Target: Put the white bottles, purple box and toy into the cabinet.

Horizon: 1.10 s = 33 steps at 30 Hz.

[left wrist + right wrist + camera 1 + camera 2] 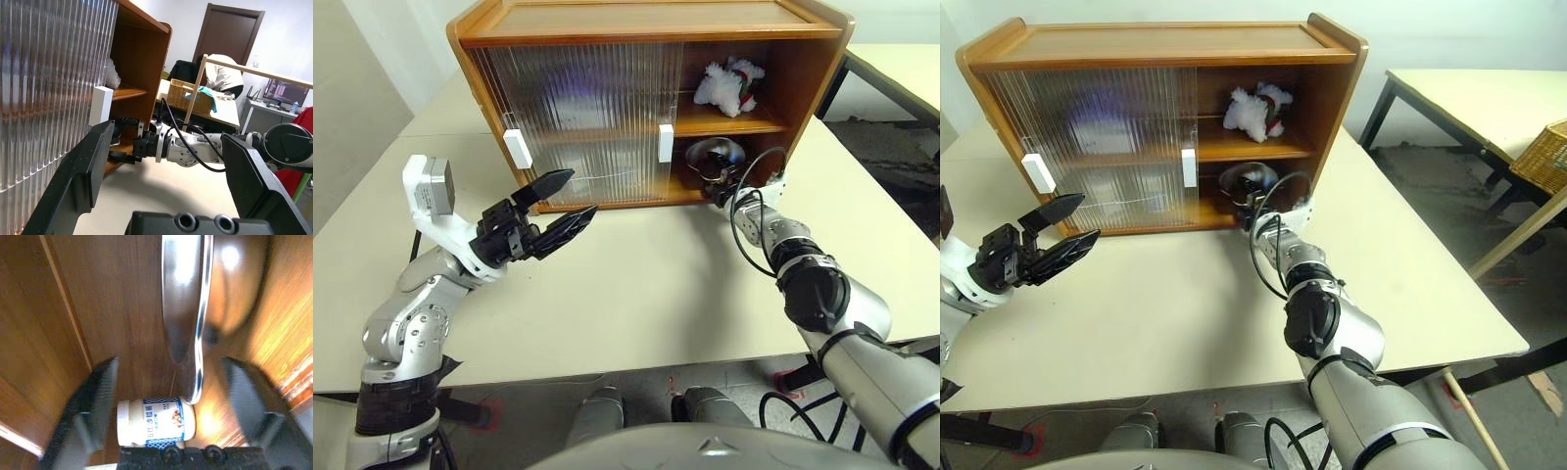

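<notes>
I should keep backing out until my right gripper's open fingers clear the cabinet's front edge (1214,224), as the white bottle (156,422) stands on the lower shelf, free of them.
The brown cabinet (656,24) stands at the back of the table, its ribbed doors slid left and the right side open. The toy (729,86) lies on the upper shelf. A lilac blur behind the ribbed door (1102,122) may be the purple box. My right gripper (168,362) reaches into the lower shelf and is open. A white bottle (156,428) with a blue label stands just beyond its fingertips, touching neither. My left gripper (563,201) hovers open and empty over the table in front of the doors.
A shiny steel bowl (715,155) stands on the lower shelf beside the bottle. White door handles (666,142) mark the door edges. Another table with a wicker basket (1542,157) is to the right. A person (222,76) bends over a desk far behind.
</notes>
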Motion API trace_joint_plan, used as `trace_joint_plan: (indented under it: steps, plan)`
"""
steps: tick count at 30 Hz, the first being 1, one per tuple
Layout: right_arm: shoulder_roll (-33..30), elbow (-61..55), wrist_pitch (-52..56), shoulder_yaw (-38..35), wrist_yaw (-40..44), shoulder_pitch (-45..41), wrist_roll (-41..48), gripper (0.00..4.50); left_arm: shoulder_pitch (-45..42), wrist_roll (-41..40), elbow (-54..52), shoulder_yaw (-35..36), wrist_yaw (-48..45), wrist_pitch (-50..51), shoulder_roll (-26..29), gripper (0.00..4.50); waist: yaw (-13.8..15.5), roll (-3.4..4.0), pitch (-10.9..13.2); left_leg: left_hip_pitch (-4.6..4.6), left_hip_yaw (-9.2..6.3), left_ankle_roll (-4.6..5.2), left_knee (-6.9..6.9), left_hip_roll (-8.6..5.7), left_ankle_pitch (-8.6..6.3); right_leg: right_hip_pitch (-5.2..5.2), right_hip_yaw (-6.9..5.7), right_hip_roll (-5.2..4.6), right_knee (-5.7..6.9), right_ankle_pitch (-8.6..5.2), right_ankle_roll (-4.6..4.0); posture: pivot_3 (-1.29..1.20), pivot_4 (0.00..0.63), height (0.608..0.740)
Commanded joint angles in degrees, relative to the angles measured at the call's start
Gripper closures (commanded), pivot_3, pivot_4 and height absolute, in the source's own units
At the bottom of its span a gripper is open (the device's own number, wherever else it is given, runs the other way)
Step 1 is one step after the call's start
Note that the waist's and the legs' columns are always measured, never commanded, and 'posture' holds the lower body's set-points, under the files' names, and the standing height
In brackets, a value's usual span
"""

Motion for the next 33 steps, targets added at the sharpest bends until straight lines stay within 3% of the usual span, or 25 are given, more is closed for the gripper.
trace_joint_plan:
  steps: [1, 6, 10, 14, 18, 22, 24, 31, 33]
  plan:
    - [-1.88, -1.19, 5.31, 0.07, 0.05, 1.56, -0.42, 0.02, -0.94, 0.78, 0.16, -1.20, -0.40, -0.36, -0.47, 0.00, 0.00, 0.00, 0.00, 0.00, 0.01, 0.00, 0.01, 0.00, 0.00, 0.00, 0.00, 0.00, 0.00, 0.01, 0.01, 0.02, 0.036, 0.740]
    - [-4.22, -8.05, 15.80, 4.58, 3.12, 4.40, -2.55, 0.02, -1.77, 1.15, 1.39, -1.72, -1.13, -0.57, -0.96, 0.00, -0.12, 0.00, 0.00, 0.02, 0.04, 0.01, 0.01, 0.00, 0.01, 0.00, 0.00, 0.01, 0.02, 0.06, 0.12, -0.01, 0.037, 0.740]
    - [-3.45, -20.70, 25.37, 9.27, 3.91, 8.94, -2.27, 0.02, -2.76, 1.68, 2.62, -2.70, -2.08, -0.98, -1.52, 0.00, -0.52, 0.00, 0.00, 0.03, 0.05, 0.03, 0.06, 0.02, 0.03, 0.01, 0.00, 0.03, 0.03, 0.10, 0.20, -0.02, 0.034, 0.740]
    - [-2.49, -43.60, 26.90, 24.67, 9.23, 18.27, -7.79, 0.02, -3.71, 2.19, 3.55, -3.06, -2.50, -1.16, -1.91, 0.00, -1.10, -0.01, -0.01, 0.06, 0.05, 0.06, 0.09, 0.03, 0.04, 0.05, -0.01, 0.09, 0.03, 0.12, 0.30, -0.03, 0.028, 0.740]
    - [-5.01, -64.00, 15.84, 42.88, 15.39, 28.00, -19.05, 0.02, -3.45, 2.34, 3.55, -2.71, -2.96, -1.33, -1.83, 0.00, -1.66, 0.00, -0.02, 0.11, 0.05, 0.07, 0.09, 0.03, 0.05, 0.09, -0.03, 0.16, 0.03, 0.13, 0.42, -0.02, 0.024, 0.740]
    - [-6.49, -68.77, 5.83, 49.66, 18.31, 30.42, -25.97, 0.98, -3.44, 2.51, 3.58, -2.58, -2.96, -1.42, -1.90, 0.00, -1.88, 0.00, -0.02, 0.18, 0.04, 0.08, 0.14, 0.04, 0.08, 0.17, 0.00, 0.17, 0.03, 0.14, 0.59, -0.02, 0.022, 0.740]
    - [-5.14, -70.36, -1.43, 52.19, 18.78, 30.55, -29.31, 1.81, -3.17, 2.52, 3.33, -2.40, -2.78, -1.52, -1.96, 0.00, -1.76, 0.00, -0.02, 0.33, 0.04, 0.12, 0.14, 0.02, 0.15, 0.30, 0.03, 0.17, 0.02, -0.15, 1.03, -0.01, 0.022, 0.740]
    - [2.55, -67.55, -12.39, 54.82, 14.54, 27.46, -35.13, 4.48, -2.31, 2.58, 2.69, -2.07, -2.39, -1.84, -2.12, 0.00, -1.59, -0.01, -0.03, 0.59, -0.06, 0.10, 0.08, 0.03, 0.16, 0.45, 0.04, 0.19, 0.04, -0.22, 0.59, 0.00, 0.019, 0.740]
    - [4.32, -65.58, -13.33, 54.68, 12.94, 26.01, -35.97, 4.48, -2.33, 2.61, 2.67, -2.10, -2.25, -1.90, -2.17, 0.00, -1.37, -0.02, -0.04, 0.59, -0.06, 0.09, 0.08, 0.03, 0.17, 0.45, 0.04, 0.19, 0.03, -0.20, 0.54, 0.00, 0.019, 0.740]
